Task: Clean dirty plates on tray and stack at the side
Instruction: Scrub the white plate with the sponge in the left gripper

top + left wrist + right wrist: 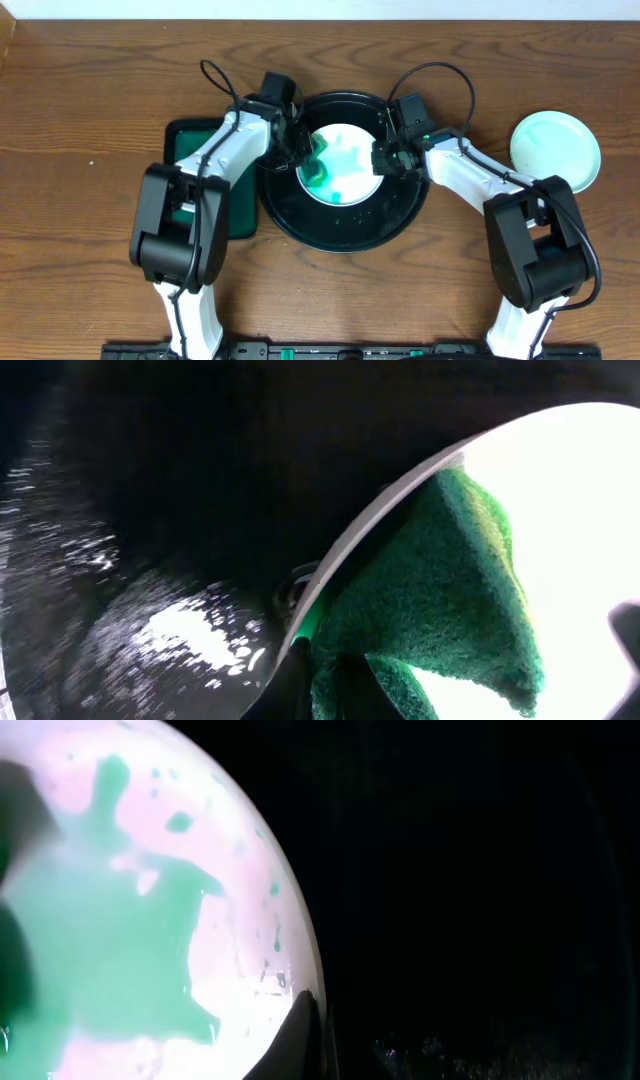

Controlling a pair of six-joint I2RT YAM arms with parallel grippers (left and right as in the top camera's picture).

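The green sponge [316, 175] sits at the white plate's rim while green paint lies near my right gripper, so next my left gripper wipes back across the plate's middle [343, 165].
A white plate [350, 160] smeared with green paint lies in the round black tray [345, 238]. My left gripper [300, 150] is shut on a green sponge [318, 168] that rests on the plate's left edge. In the left wrist view the sponge [440, 590] lies over the plate's rim [580, 500], held by the fingers [335, 685]. My right gripper [385, 158] is shut on the plate's right rim. In the right wrist view its finger [310, 1040] lies on the plate's edge [150, 900]. A pale mint plate [556, 150] sits on the wood table at the right. No third plate shows.
A rectangular dark green tray [240, 215] lies left of the black tray, partly under my left arm. Brown wood tabletop [90, 100] surrounds everything. The black tray fills the dark parts of the left wrist view [150, 510] and the right wrist view [480, 900].
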